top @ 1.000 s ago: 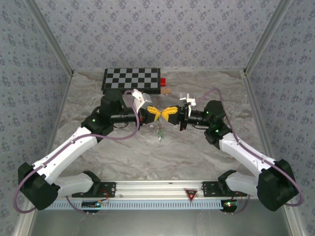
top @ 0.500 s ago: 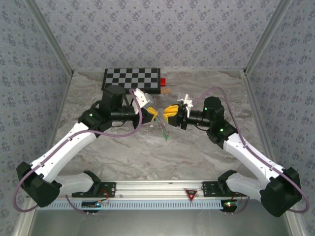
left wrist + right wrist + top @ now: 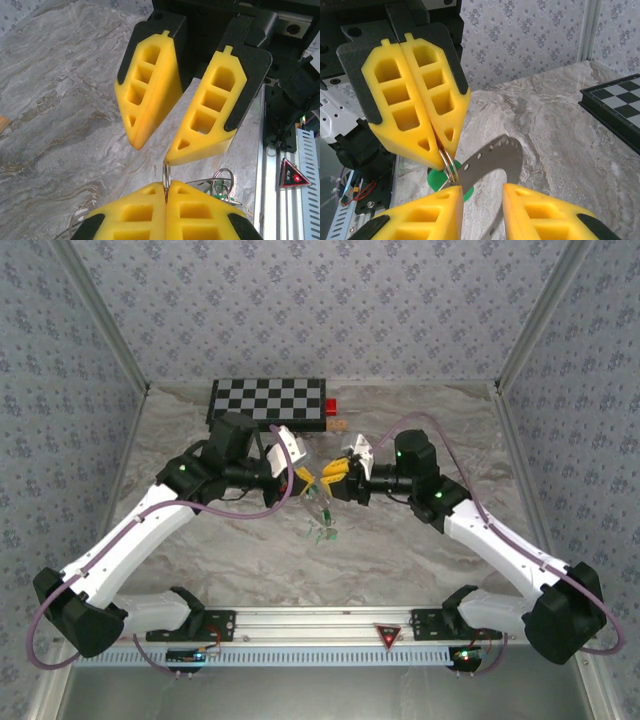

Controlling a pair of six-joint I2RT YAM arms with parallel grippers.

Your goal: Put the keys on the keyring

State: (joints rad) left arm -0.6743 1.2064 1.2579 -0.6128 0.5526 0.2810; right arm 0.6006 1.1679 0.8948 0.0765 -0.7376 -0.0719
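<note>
The wire ring in my left gripper (image 3: 455,179) touches just the end of one finger of my open right gripper. Next, I center the right gripper's fingers around the ring (image 3: 166,172) before I close them.
My left gripper (image 3: 166,187) is shut on a thin wire split ring (image 3: 166,172) that stands edge-up between its pads. The right gripper (image 3: 482,192) is open, and its left fingertip (image 3: 451,192) touches that wire ring (image 3: 447,161). Behind the ring hangs the flat dark-grey keyring (image 3: 492,157), a curved band with small holes, only part of it in sight. A green key head (image 3: 439,180) shows under it. In the left wrist view, more green keys (image 3: 223,186) hang with a second wire loop. From above, both grippers (image 3: 305,480) (image 3: 332,474) meet mid-table over the key bunch (image 3: 322,530).
A checkerboard (image 3: 268,400) lies at the back, with a small red block (image 3: 331,406) and a tan piece (image 3: 339,424) beside it. Patterned walls close three sides. The rail with the arm bases (image 3: 320,625) runs along the near edge.
Half a second ago the grippers were apart. They are now tip to tip again, a little left of where they were a second ago. The key bunch sits lower.
</note>
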